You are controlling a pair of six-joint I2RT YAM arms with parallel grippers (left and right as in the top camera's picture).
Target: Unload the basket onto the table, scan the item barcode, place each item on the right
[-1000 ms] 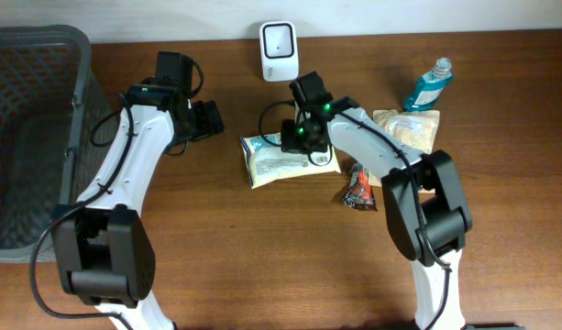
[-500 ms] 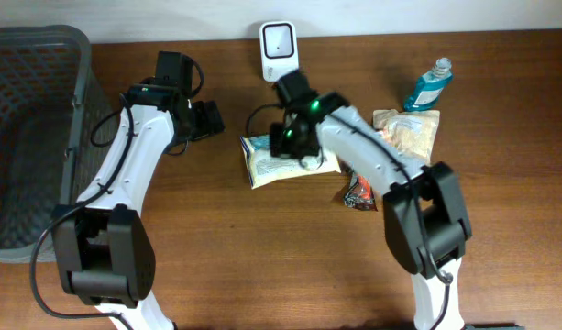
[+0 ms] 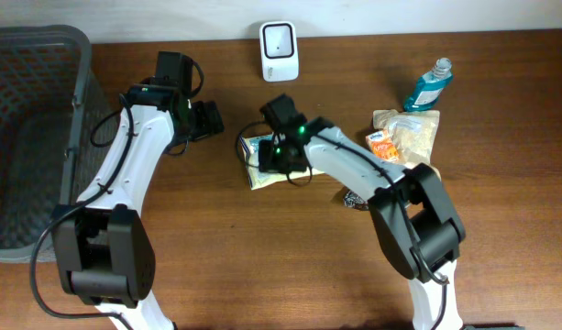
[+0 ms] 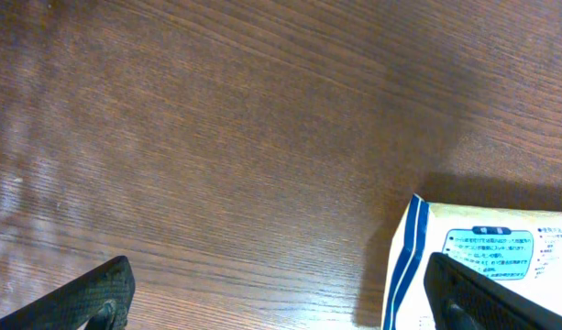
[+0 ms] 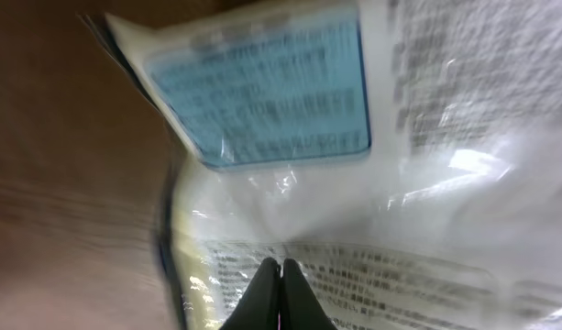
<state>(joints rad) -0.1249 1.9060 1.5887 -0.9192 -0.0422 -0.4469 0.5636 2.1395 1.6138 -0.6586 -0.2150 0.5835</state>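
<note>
My shut right gripper sits over the packet's end [image 3: 258,174] beside my left gripper, so my right gripper should back away and my left gripper should take the packet's near edge [image 3: 247,163].
A white packet with blue print [image 3: 258,156] lies flat on the table below the white scanner [image 3: 279,50]. My right gripper [image 3: 279,158] is shut, its fingers pressed together, right over the packet's left half. In the right wrist view the closed tips [image 5: 281,275] rest against the packet's printed film [image 5: 372,137], with nothing clamped between them. My left gripper [image 3: 207,119] is open, just left of the packet. In the left wrist view its wide-apart fingers [image 4: 102,295] frame bare wood, and the packet's corner [image 4: 464,252] shows by the right finger. I cannot make out a barcode.
A dark mesh basket [image 3: 33,137] fills the left side. At the right stand a blue bottle [image 3: 429,82], a tan snack bag [image 3: 411,128], a small orange pack [image 3: 381,143] and a red wrapper [image 3: 356,197].
My right gripper has swept left across the packet, from its right part to its left half, staying shut. The left arm has not moved.
</note>
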